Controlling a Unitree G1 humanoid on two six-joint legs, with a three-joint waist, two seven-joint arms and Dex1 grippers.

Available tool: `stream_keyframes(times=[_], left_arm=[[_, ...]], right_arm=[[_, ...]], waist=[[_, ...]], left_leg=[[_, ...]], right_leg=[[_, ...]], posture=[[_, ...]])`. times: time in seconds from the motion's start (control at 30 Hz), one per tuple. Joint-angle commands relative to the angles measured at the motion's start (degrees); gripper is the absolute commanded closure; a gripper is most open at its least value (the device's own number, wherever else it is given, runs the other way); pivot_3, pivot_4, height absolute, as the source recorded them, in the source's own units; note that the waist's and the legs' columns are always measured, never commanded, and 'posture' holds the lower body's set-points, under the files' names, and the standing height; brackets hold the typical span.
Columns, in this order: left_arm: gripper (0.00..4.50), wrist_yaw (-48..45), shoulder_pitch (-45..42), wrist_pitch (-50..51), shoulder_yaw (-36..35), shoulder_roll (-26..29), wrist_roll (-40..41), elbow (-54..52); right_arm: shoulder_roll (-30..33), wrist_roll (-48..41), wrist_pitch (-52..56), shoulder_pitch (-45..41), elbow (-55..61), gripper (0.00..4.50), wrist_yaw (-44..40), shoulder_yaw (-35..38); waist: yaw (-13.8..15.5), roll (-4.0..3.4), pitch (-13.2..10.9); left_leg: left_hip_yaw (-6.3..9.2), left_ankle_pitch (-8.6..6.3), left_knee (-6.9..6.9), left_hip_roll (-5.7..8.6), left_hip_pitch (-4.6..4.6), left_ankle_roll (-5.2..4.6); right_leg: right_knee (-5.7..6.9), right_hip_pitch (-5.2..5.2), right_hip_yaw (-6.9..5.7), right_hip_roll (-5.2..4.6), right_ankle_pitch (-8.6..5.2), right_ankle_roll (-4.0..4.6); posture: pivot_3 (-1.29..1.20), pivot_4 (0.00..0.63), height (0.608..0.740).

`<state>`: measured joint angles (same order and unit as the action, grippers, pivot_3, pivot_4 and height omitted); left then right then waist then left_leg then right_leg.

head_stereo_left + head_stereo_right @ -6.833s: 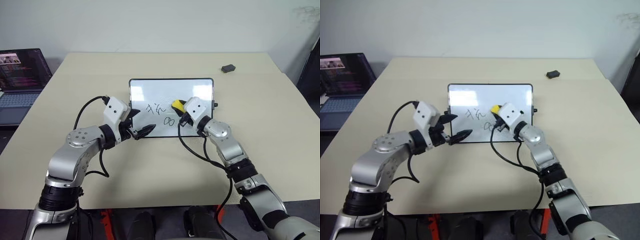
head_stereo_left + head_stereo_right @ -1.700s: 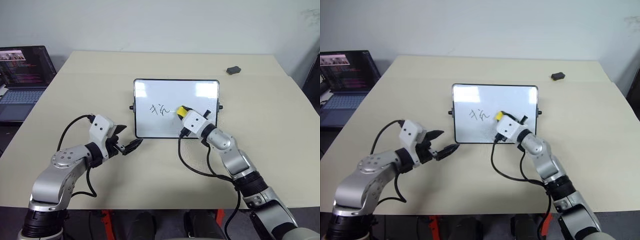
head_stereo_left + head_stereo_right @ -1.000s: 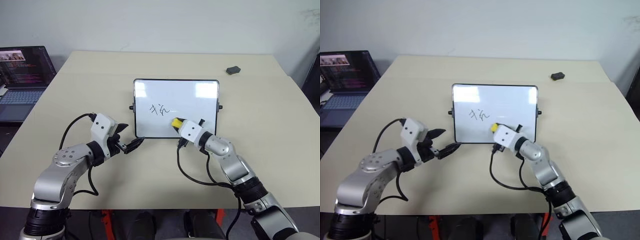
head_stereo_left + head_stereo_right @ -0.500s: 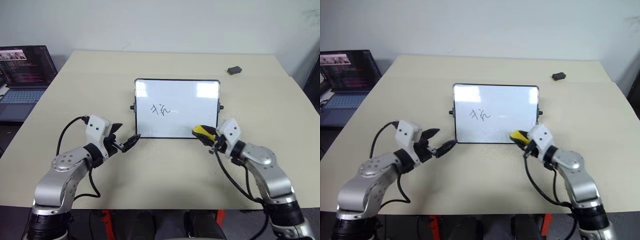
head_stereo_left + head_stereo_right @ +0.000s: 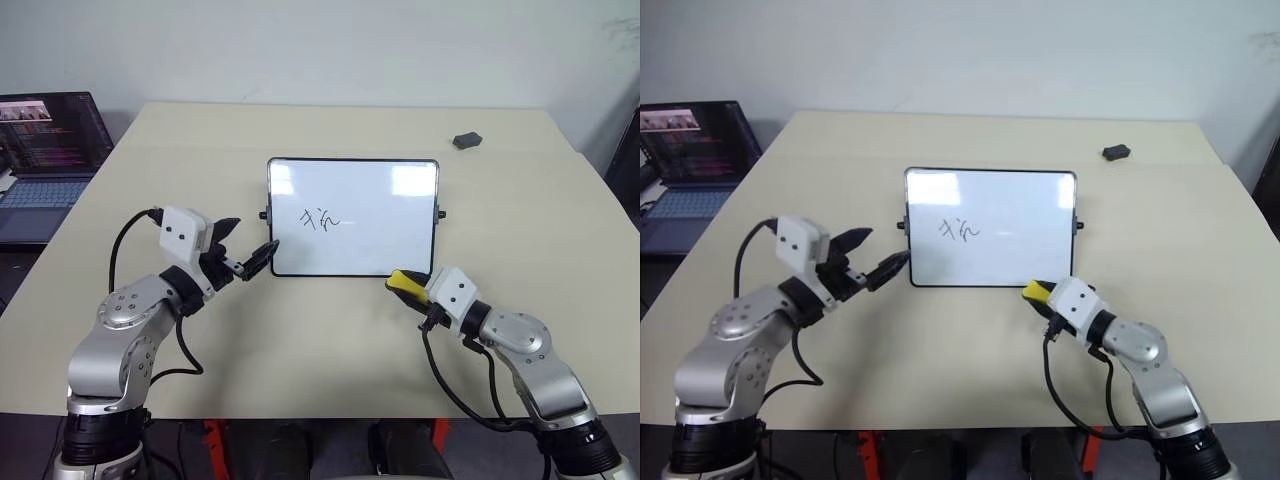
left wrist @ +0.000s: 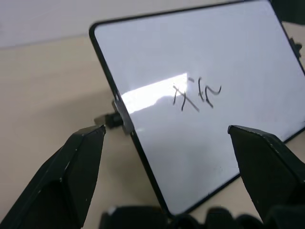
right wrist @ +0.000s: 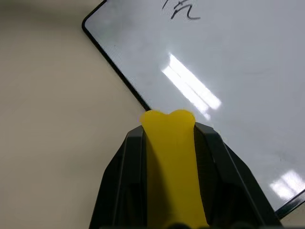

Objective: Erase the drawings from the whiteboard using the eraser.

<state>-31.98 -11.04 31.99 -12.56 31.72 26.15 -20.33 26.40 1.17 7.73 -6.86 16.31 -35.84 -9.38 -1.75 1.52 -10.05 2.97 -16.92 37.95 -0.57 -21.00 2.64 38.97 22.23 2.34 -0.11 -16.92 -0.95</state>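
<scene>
The yellow eraser (image 5: 406,283) is in the air off the whiteboard's near corner, and black drawings (image 5: 320,219) are still on the whiteboard. Next, my right gripper moves back in and wipes them off.
The whiteboard (image 5: 352,216) stands mid-table, black-framed. Small black drawings (image 5: 320,217) remain on its left half; the rest of its surface is white. The yellow eraser (image 5: 405,283) is pinched in my right gripper (image 5: 412,288), which is shut on it and hovers just off the board's near right corner. In the right wrist view the eraser (image 7: 172,162) sticks out between the fingers, pointing at the board's edge. My left gripper (image 5: 248,259) stands open, raised beside the board's near left corner; its wrist view shows the drawings (image 6: 195,92) between its spread fingers.
A laptop (image 5: 42,150) with a lit screen sits off the table's far left. A small dark grey lump (image 5: 466,140) lies at the far right of the table. The tan tabletop (image 5: 320,340) spreads bare before the board.
The drawings on the board are unchanged. My right gripper with the eraser has drawn back off the board to its near right corner. The left gripper has risen slightly.
</scene>
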Motion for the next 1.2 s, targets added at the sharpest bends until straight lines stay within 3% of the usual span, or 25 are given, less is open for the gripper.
stream_keyframes(times=[0.03,0.27,0.47,0.63,0.93,1.2], left_arm=[[0.00,-0.2,-0.4,-1.0,-0.8,0.5,0.4,-0.7],[0.00,0.1,-0.5,-0.7,-1.1,1.4,-0.3,0.2],[0.00,0.6,-0.1,-0.3,-1.2,1.5,-0.4,-0.7],[0.00,1.2,0.5,0.4,-1.5,1.5,-0.2,-1.9],[0.00,1.6,1.1,1.0,-1.8,1.8,-0.1,-2.4],[0.00,1.5,2.0,0.7,-1.8,2.2,-0.5,-1.7]], right_arm=[[-3.5,3.0,-6.1,-5.9,-2.3,3.50,5.0,-0.9],[-13.1,7.0,-13.8,-26.1,-22.0,3.50,11.3,-3.8],[-17.6,9.2,-19.2,-34.0,-39.6,3.50,17.3,-3.9],[-21.0,10.4,-24.1,-34.2,-48.9,3.50,18.1,-6.2],[-20.6,13.5,-26.1,-28.0,-50.0,3.50,9.7,-14.1],[-19.8,12.9,-26.4,-35.6,-49.2,3.51,15.3,-9.2]], waist=[[-0.3,0.00,0.0],[-0.2,0.00,0.0],[0.1,0.01,0.0],[-0.3,0.02,0.0],[-0.8,0.03,0.0],[-0.6,0.00,0.0]], left_leg=[[-0.03,0.00,0.00,-0.01,0.02,0.00],[0.00,0.01,-0.01,-0.04,0.05,0.02],[0.03,0.00,-0.01,-0.02,-0.09,0.04],[-0.04,-0.01,-0.01,-0.02,-0.05,0.04],[-0.04,-0.01,0.03,-0.05,0.13,0.02],[0.01,0.00,0.04,-0.03,0.12,0.03]], right_leg=[[0.02,0.01,0.02,0.00,0.00,0.00],[0.04,0.02,0.00,0.07,0.02,0.03],[-0.05,0.08,-0.04,-0.02,0.01,0.03],[0.00,0.08,0.01,-0.03,0.01,0.03],[0.14,-0.03,0.01,0.00,0.04,0.03],[0.16,0.00,-0.02,0.00,0.08,0.06]], posture=[[0.00,0.150,0.740],[0.00,0.150,0.740],[0.00,0.150,0.740],[0.00,0.150,0.740],[0.00,0.150,0.740],[0.00,0.150,0.740]])
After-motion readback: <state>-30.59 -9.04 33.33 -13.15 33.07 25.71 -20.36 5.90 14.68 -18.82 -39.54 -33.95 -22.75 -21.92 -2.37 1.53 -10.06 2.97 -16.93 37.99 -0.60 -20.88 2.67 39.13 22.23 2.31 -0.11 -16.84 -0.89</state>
